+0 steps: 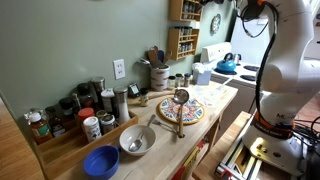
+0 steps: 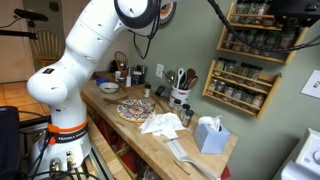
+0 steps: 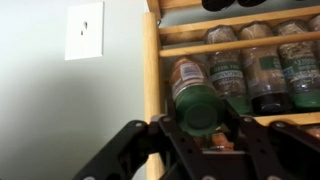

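Observation:
My gripper should open and bring the jar upright behind the rack's rail, because the spice jar's green lid leans out of the rack toward it.
In the wrist view my gripper is shut on a spice jar with a dark green lid, lid end toward the camera. The jar is at the left end of a shelf of the wooden spice rack, beside several other jars. The rack hangs on the green wall in both exterior views. In the exterior views the arm reaches up toward the rack, and the gripper itself is not clearly visible.
A white wall outlet is left of the rack. On the wooden counter are a patterned plate, a strainer, a white bowl, a blue bowl, jars, a utensil crock and a tissue box. A blue kettle sits on the stove.

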### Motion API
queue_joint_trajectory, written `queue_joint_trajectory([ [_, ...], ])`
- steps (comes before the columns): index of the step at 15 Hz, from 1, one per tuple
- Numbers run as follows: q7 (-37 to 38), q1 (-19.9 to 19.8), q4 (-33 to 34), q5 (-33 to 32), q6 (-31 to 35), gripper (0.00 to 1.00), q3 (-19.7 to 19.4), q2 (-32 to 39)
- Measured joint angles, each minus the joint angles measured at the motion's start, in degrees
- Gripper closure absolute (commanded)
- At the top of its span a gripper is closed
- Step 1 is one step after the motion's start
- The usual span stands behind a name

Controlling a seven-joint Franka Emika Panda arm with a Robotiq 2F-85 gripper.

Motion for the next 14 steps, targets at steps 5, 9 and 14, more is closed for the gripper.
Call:
queue_joint_trajectory([
  [5,0.9,0.1,2.3,-1.3,-0.2,0.8,0.0,1.5],
  [9,1.3,0.4,3.8,-2.3,-0.8,0.8,0.0,2.4],
  [14,1.9,0.6,5.5,-3.4,-1.4,0.33,0.0,3.4],
])
